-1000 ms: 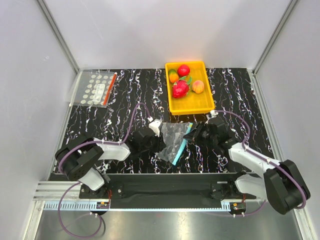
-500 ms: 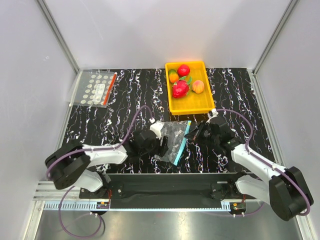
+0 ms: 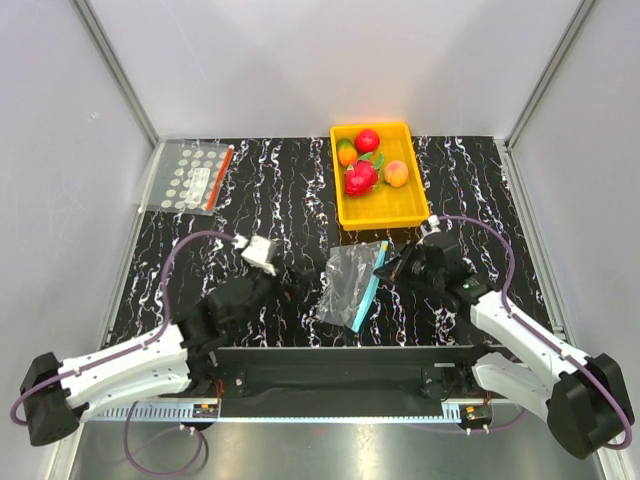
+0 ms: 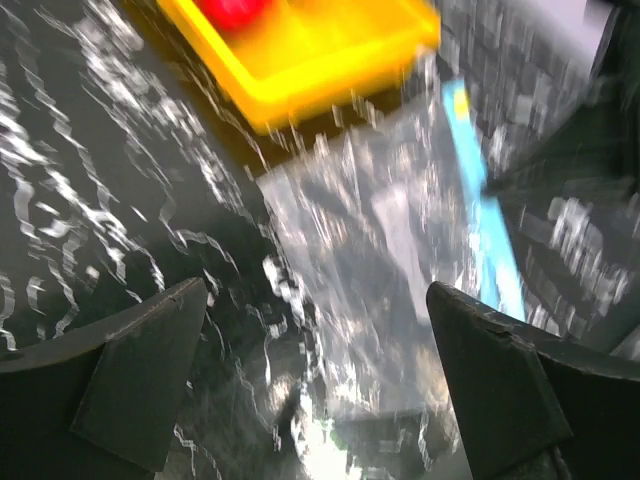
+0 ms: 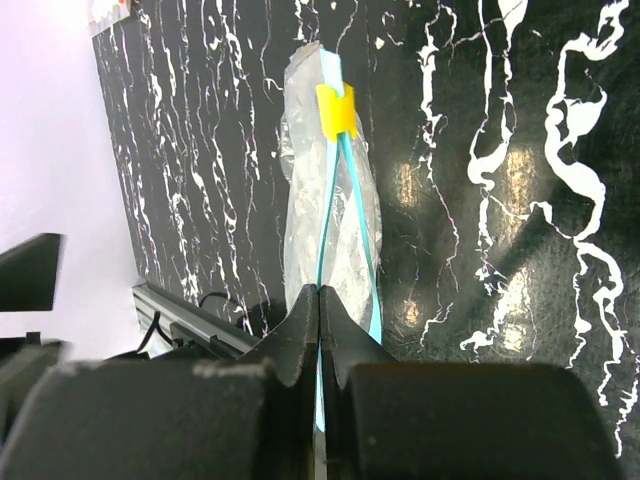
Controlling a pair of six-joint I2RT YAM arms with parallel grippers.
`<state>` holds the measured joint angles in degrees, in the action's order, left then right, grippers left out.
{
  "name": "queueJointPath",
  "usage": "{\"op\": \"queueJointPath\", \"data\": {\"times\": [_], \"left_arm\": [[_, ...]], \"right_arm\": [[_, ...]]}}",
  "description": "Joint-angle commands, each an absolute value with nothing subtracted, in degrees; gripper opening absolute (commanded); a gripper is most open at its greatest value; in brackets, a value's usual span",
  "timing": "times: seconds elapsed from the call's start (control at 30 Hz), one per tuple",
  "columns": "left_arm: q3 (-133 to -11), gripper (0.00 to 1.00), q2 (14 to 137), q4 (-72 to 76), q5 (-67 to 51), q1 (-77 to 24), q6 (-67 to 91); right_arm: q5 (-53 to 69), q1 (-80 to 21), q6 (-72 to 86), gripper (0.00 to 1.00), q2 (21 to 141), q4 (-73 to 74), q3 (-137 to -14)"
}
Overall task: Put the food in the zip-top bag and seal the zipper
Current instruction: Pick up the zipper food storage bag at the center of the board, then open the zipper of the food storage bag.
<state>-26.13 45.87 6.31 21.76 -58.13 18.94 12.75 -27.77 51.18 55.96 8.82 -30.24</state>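
Observation:
I expect the clear zip-top bag's opening [image 3: 368,290] to open wide when I pull one edge of the zipper away, because the yellow slider [image 3: 384,244] is at the zipper's far end.
The clear zip-top bag [image 3: 346,283] [image 4: 370,230] lies on the black table in front of the yellow tray. Its pale blue zipper [image 3: 369,288] [image 5: 345,205] carries a yellow slider [image 5: 337,110] at the far end. My right gripper [image 3: 386,268] [image 5: 320,300] is shut on the far half of the zipper strip. To the left of the bag, my left gripper [image 3: 297,284] [image 4: 320,370] stands wide open and holds nothing. The food lies in the tray: a red apple [image 3: 367,140], a peach-orange fruit [image 3: 397,173] and an orange-and-green one [image 3: 347,152].
The yellow tray [image 3: 385,215] [image 4: 330,75] stands at the back, right of centre, and also holds a larger red fruit [image 3: 360,178]. A flat white-dotted bag with a red strip [image 3: 190,175] lies at the back left. Grey walls enclose the table.
My left gripper opened, let go of the bag and drew back to the left and up. My right gripper closed on the zipper strip. The bag settled flatter.

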Motion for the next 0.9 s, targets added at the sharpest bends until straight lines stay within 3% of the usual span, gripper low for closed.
{"op": "queueJointPath", "data": {"times": [0.0, 0.13, 0.23, 0.43, 0.63, 0.87], "left_arm": [[-20.23, 0.99, 38.86, 15.81, 33.73, -57.92, 22.05], [-20.64, 0.99, 36.47, 16.44, 24.81, -57.92, 17.06], [-26.95, 0.95, 42.43, 12.14, 20.92, -58.88, 14.86], [-35.93, 0.91, 54.48, 9.58, 28.04, -67.67, 5.89], [-41.65, 0.72, 61.34, 9.67, 23.92, -68.38, 3.26], [-47.37, 0.66, 69.24, 10.28, 19.52, -69.87, 2.20]], "right_arm": [[10.46, -28.30, 50.89, 0.00, 54.58, 10.37, -33.83], [9.67, -28.30, 51.24, 0.00, 54.23, 11.77, -34.89], [8.27, -28.30, 52.99, 0.00, 54.41, 13.79, -36.20], [2.74, -28.39, 60.20, 0.00, 54.49, 23.19, -41.64], [-2.55, -28.65, 63.99, 0.00, 54.75, 31.46, -46.05], [-1.41, -28.74, 64.78, 0.00, 54.84, 30.41, -45.44]]}}
